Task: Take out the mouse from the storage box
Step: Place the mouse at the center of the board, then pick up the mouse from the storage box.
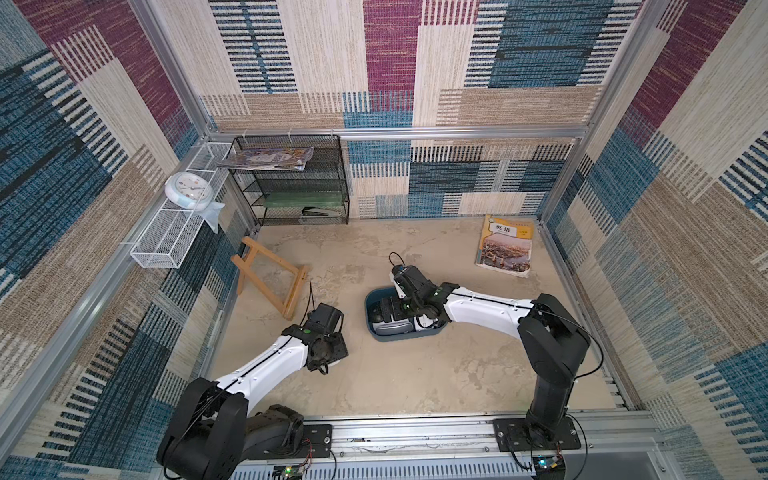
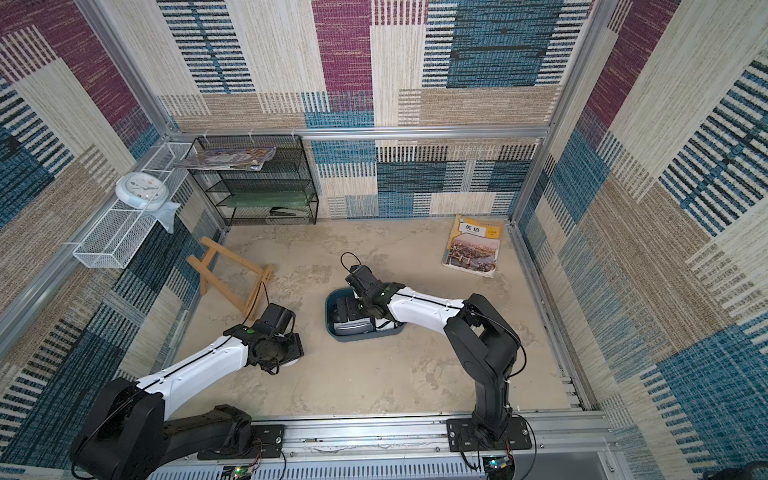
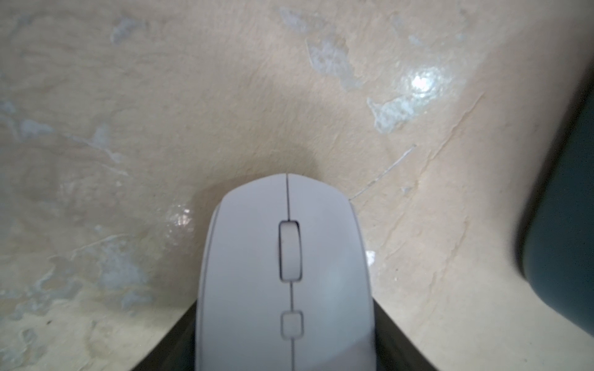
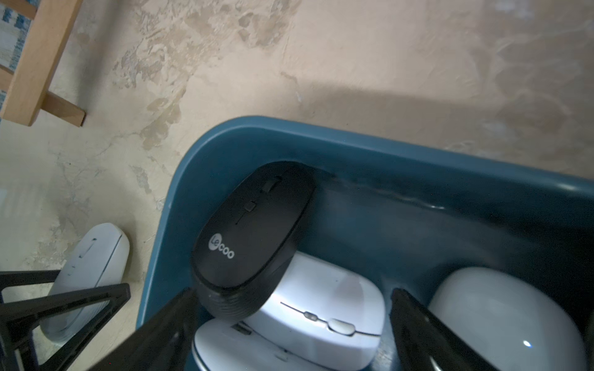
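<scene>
Next, my right gripper centres its fingers on the black mouse (image 4: 253,232) and takes it out first, because the black mouse leans over the white mouse (image 4: 281,293) between those fingers.
The dark teal storage box (image 1: 409,337) (image 2: 365,336) stands mid-table and holds several mice. My right gripper (image 4: 292,321) (image 1: 395,309) is lowered into it, jaws open on either side of a white mouse (image 4: 321,308). A black mouse (image 4: 254,225) leans on the box wall (image 4: 353,141) and against one finger (image 4: 167,324). Left of the box, another white mouse (image 3: 286,273) (image 4: 93,257) lies on the table between the jaws of my left gripper (image 3: 286,337) (image 1: 328,353). Its dark fingers hug the mouse's sides, and I cannot tell whether they still press it.
A wooden easel (image 1: 270,276) stands propped up behind the left gripper. A textbook (image 1: 505,245) sits at the back right. A black mesh rack (image 1: 291,183) stands at the back left, beside a white wire basket (image 1: 166,237) and clock (image 1: 189,189) on the left wall.
</scene>
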`<state>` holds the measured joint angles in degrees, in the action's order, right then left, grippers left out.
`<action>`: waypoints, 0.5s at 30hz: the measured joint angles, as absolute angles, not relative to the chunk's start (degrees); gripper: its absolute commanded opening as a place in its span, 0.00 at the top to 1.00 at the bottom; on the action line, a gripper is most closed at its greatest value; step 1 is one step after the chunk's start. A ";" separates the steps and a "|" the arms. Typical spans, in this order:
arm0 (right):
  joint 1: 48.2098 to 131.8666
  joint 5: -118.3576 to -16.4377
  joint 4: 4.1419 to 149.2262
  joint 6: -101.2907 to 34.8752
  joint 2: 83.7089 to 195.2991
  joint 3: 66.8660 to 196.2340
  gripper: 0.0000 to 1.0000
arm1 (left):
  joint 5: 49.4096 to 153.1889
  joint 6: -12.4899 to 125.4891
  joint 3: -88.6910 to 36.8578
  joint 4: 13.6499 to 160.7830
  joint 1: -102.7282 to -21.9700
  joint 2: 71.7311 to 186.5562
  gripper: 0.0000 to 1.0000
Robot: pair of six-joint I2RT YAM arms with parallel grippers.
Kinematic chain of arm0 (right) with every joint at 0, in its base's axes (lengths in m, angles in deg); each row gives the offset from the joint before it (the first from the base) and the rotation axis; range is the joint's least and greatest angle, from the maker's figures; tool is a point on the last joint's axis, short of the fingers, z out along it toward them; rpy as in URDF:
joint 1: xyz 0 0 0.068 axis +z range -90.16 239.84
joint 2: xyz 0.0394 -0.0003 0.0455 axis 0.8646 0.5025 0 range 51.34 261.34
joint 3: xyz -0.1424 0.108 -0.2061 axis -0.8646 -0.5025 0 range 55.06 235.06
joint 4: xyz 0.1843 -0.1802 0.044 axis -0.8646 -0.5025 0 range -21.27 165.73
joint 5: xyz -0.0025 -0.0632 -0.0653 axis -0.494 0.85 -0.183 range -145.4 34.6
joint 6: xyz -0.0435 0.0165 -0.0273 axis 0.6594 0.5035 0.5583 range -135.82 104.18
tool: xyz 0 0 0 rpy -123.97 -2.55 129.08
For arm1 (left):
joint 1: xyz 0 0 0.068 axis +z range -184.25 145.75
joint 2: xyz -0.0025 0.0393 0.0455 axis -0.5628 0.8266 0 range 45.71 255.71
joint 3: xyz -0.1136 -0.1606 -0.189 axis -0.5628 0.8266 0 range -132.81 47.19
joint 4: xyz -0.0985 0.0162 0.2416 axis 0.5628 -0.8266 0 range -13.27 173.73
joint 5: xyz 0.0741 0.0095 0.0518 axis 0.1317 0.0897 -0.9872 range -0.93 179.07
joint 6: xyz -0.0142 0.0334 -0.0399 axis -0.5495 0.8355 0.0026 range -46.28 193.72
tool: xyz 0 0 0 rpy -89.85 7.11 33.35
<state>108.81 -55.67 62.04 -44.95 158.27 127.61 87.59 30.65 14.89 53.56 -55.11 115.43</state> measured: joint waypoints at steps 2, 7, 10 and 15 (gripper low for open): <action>109.64 -55.65 61.21 -44.64 159.08 129.08 0.04 | 87.59 30.67 14.81 53.58 -55.03 114.64 0.22; 111.15 -54.19 58.70 -43.50 161.18 132.23 0.05 | 87.09 30.93 14.24 52.95 -54.59 110.79 0.19; 111.65 -52.92 56.97 -43.07 162.17 133.54 0.05 | 86.31 31.39 14.15 52.38 -54.22 106.51 0.17; 112.50 -50.86 54.21 -42.06 163.94 136.14 0.05 | 82.70 32.79 14.92 51.44 -54.13 93.24 0.13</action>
<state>112.50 -50.86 54.21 -42.06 163.94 136.14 82.70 32.79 14.92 51.44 -54.13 93.24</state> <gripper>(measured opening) 0.952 0.841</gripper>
